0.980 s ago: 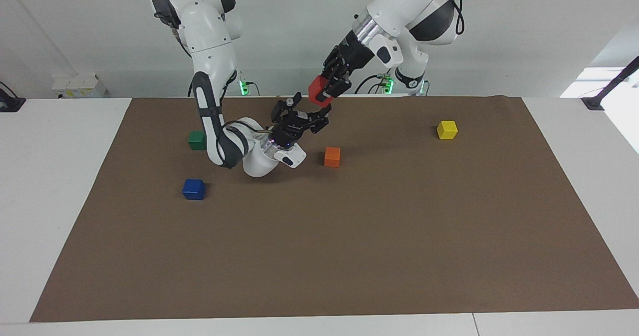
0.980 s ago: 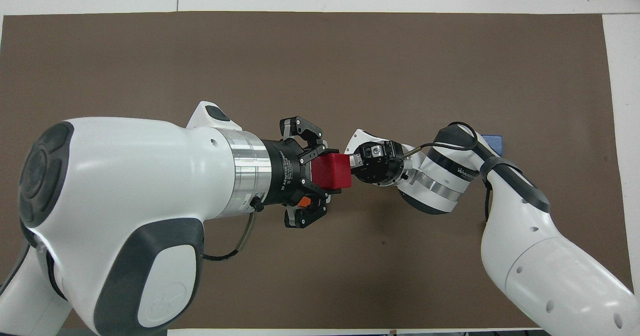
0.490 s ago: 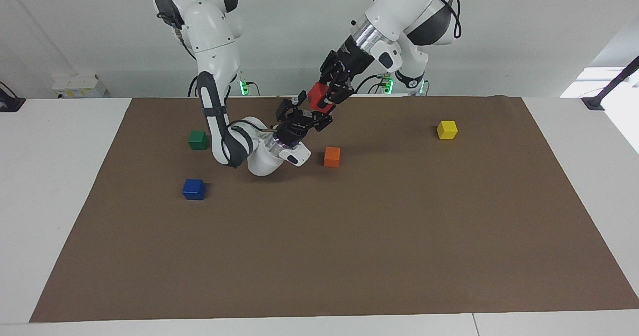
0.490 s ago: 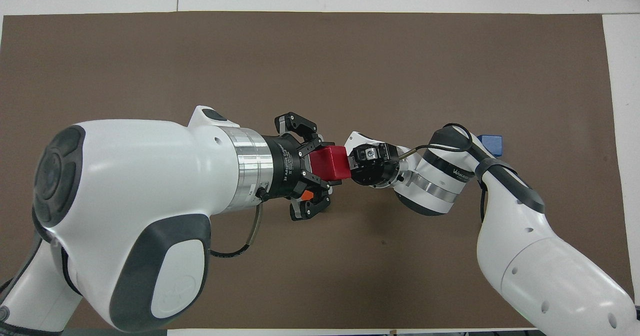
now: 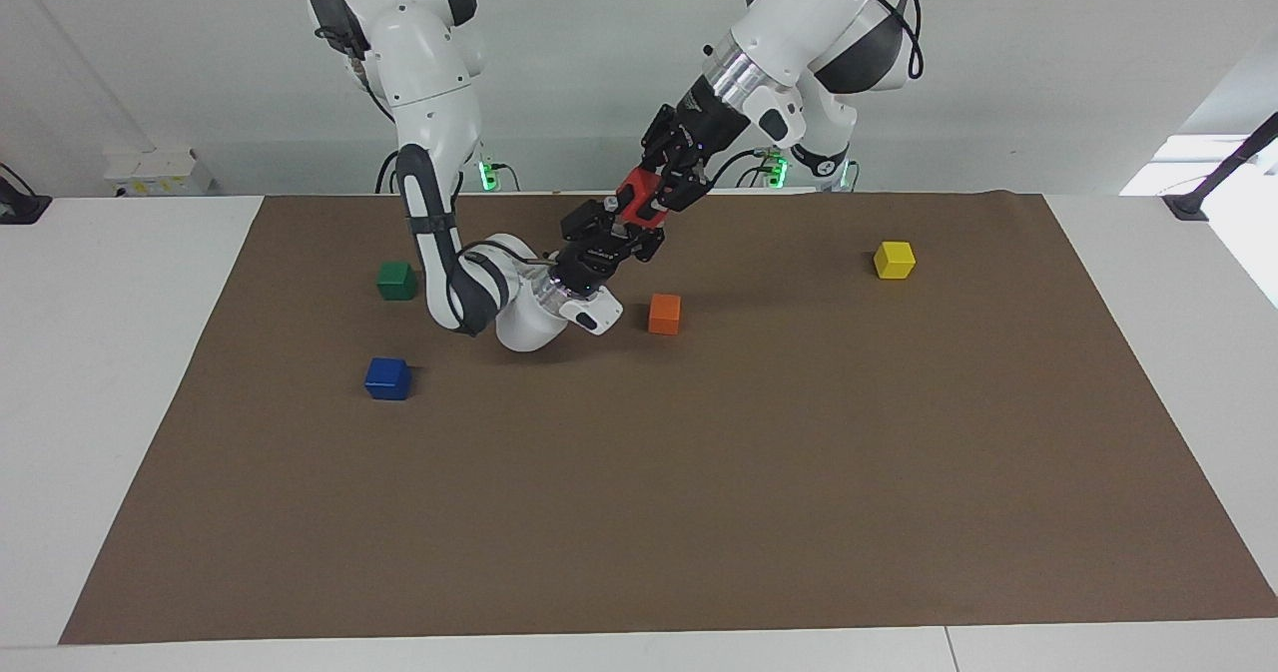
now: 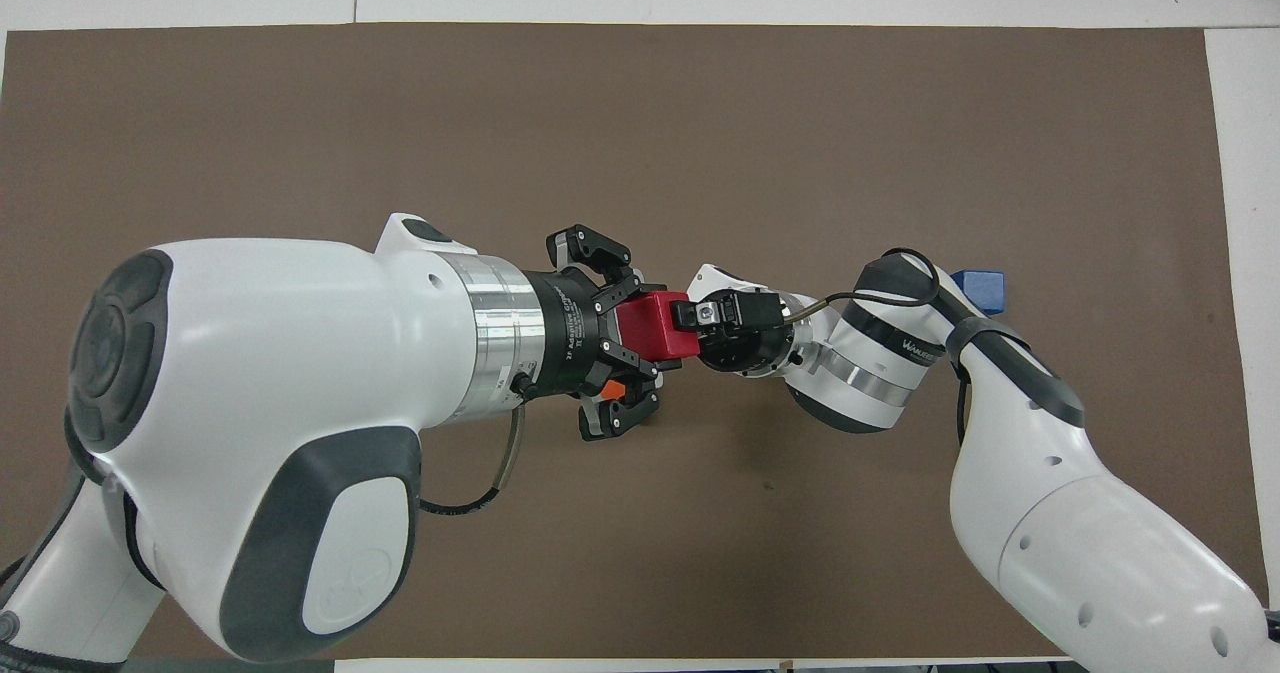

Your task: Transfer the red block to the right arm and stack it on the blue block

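Note:
Next, my left gripper opens and draws back, as I have the red block in both grippers, before my right gripper takes it to the blue block.
My left gripper is shut on the red block and holds it in the air over the mat, just beyond the orange cube as seen from the robots' edge. It also shows in the overhead view, left gripper and red block. My right gripper points up at the block from below, shut on the block's lower end; the overhead view shows this gripper too. The blue block sits on the mat toward the right arm's end, partly hidden by the right arm in the overhead view.
A green cube lies nearer to the robots than the blue block. An orange cube lies below the two grippers. A yellow cube lies toward the left arm's end. A brown mat covers the table.
The left gripper has lowered the red block toward the right gripper. The right gripper has closed on the block.

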